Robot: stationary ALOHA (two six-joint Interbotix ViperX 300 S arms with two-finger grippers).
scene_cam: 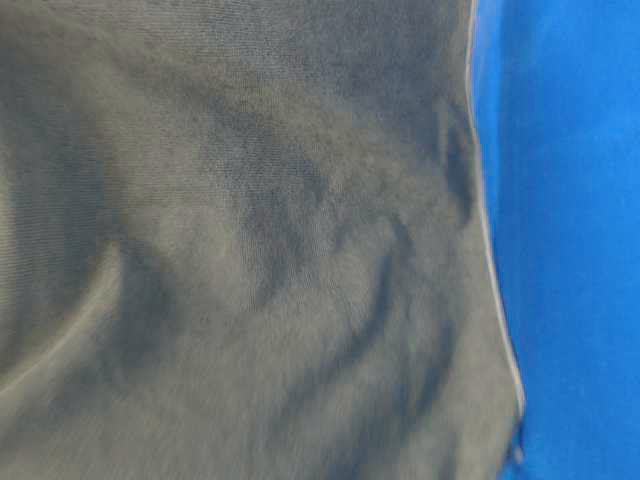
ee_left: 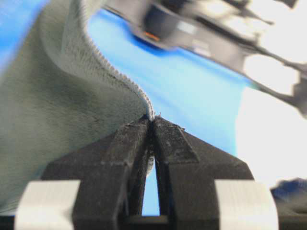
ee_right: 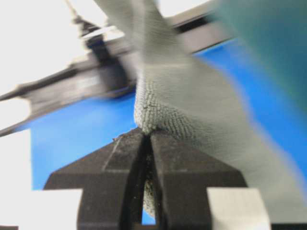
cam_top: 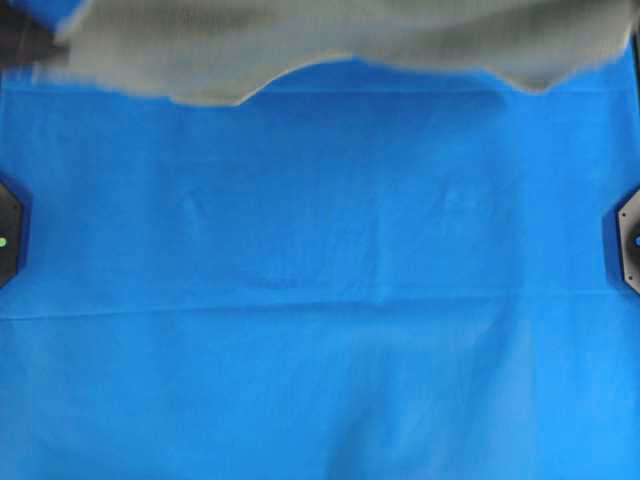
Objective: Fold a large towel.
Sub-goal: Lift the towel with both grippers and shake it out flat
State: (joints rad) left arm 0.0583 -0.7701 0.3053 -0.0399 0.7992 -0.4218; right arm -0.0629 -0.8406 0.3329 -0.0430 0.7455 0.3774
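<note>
My grippers have the towel's wavy lower edge [cam_top: 238, 101] hanging at one end of the blue sheet, so they should swing the towel over the sheet's middle [cam_top: 320, 265] and put it down flat.
The grey-green towel [cam_top: 330, 40] hangs across the top of the overhead view, its wavy lower edge above the blue sheet [cam_top: 320, 300]. It fills most of the table-level view as a wrinkled curtain [scene_cam: 250, 250], with its pale stitched edge down the right. My left gripper [ee_left: 152, 120] is shut on the towel's stitched edge [ee_left: 115, 72], and the cloth drapes away to the left. My right gripper [ee_right: 147, 134] is shut on a bunched corner of the towel [ee_right: 158, 110], which rises up and to the right. Part of my left gripper shows at the top left of the overhead view.
The blue sheet covers the whole table, faintly creased. Black arm bases sit at the left edge [cam_top: 8, 235] and the right edge [cam_top: 628, 240]. A blurred black frame [ee_left: 216, 38] crosses behind the towel in both wrist views.
</note>
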